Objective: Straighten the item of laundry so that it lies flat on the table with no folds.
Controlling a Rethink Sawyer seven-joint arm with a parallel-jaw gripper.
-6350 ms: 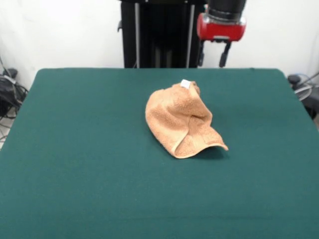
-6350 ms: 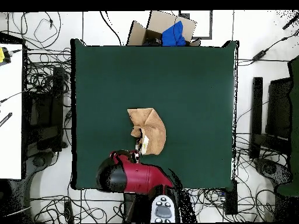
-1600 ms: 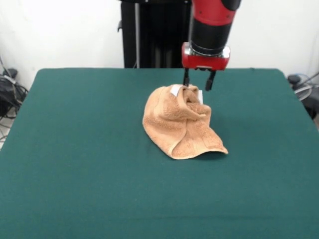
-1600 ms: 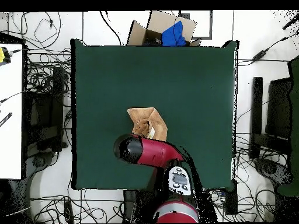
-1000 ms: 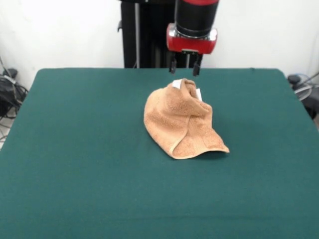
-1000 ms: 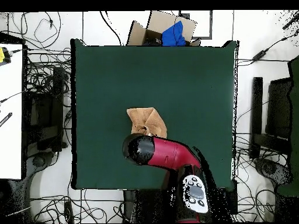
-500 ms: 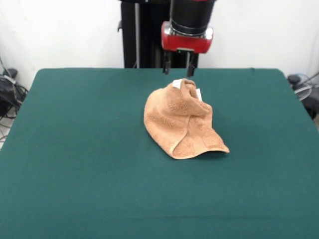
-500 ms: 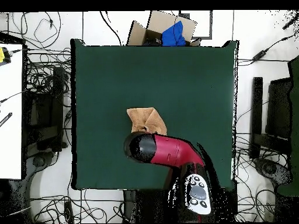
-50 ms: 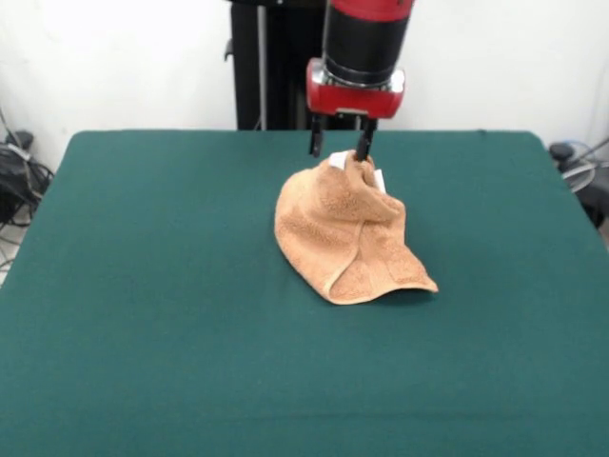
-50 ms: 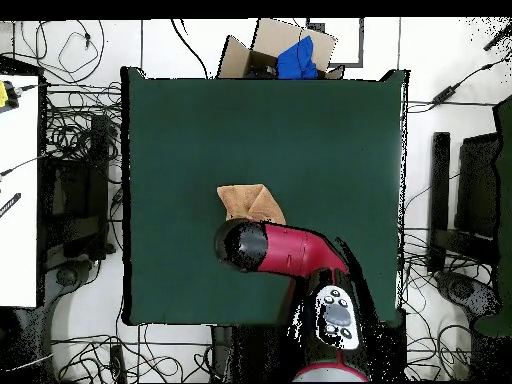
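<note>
A slanting hem (image 9: 348,267) lies over the towel's near corner flap. So the peach-orange towel (image 9: 328,217) will hang still folded over itself when I pick up its tag end.
The item of laundry (image 9: 347,233) is a peach-orange towel, crumpled into a folded heap near the middle of the green table (image 9: 143,286). A white tag shows at its far top edge. One corner flap curls up at its near right. My gripper (image 9: 338,150) hangs just over the heap's far top, open, its two dark fingers straddling the tag end. In the overhead view the red arm covers the towel's (image 10: 248,202) lower part and hides the gripper.
A cardboard box (image 10: 275,50) holding blue cloth sits beyond the table's top edge in the overhead view. Cables and equipment lie on the floor all around the table.
The gripper shifted left in the front view and came down a little, to just over the towel's far top. The towel barely changed shape.
</note>
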